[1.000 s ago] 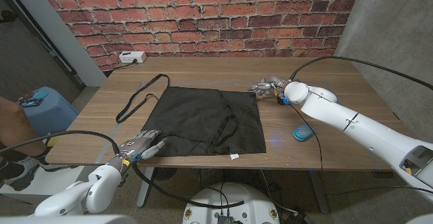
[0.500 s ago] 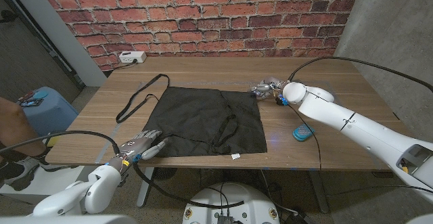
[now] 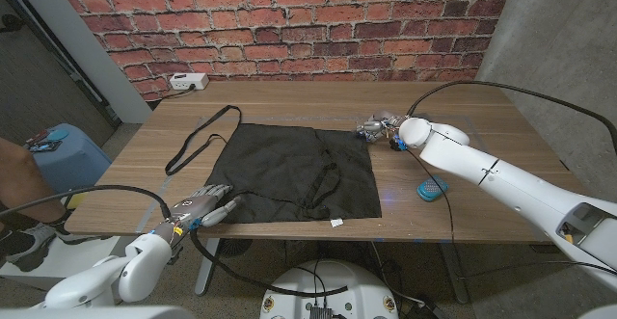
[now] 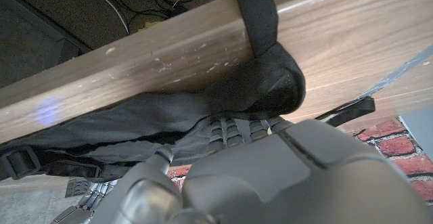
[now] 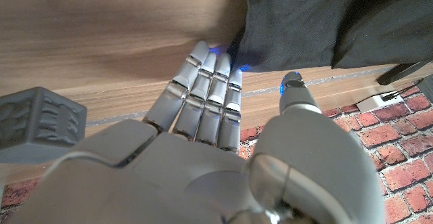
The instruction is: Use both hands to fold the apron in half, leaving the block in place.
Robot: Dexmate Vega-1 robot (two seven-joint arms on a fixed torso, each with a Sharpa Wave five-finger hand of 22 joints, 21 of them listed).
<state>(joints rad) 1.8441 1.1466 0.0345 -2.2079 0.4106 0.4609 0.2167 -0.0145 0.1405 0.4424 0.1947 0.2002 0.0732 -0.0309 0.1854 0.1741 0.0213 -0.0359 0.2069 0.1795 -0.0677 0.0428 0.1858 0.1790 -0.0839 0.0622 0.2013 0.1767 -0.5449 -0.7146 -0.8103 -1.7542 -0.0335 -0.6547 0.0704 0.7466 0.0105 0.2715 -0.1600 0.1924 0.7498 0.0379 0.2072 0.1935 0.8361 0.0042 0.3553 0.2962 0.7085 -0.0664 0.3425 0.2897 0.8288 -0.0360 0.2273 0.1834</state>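
The loose strap (image 3: 326,188) lies on the apron's upper side, so the apron should fold over and cover the strap from view when the robot carries the apron's far corner (image 3: 275,165) across.
The black apron (image 3: 294,170) lies spread out on the wooden table (image 3: 482,126), with its neck strap (image 3: 198,136) looped off to the left. My left hand (image 3: 202,206) is at the apron's near left corner, where bunched cloth (image 4: 257,88) covers its fingertips; a grip cannot be made out. My right hand (image 3: 378,126) is at the far right corner. Its fingers (image 5: 210,82) are stretched out together and their tips touch the cloth's edge (image 5: 304,21), with the thumb held apart. A small teal block (image 3: 430,189) sits on bare wood to the right of the apron.
A small white tag (image 3: 334,223) lies at the table's near edge. A white power strip (image 3: 189,81) sits at the far left corner by the brick wall. A blue stool (image 3: 63,150) and part of a person (image 3: 14,179) are left of the table.
My right hand has slid slightly left, closer onto the apron's far right corner. The left hand, the apron and the block have not moved.
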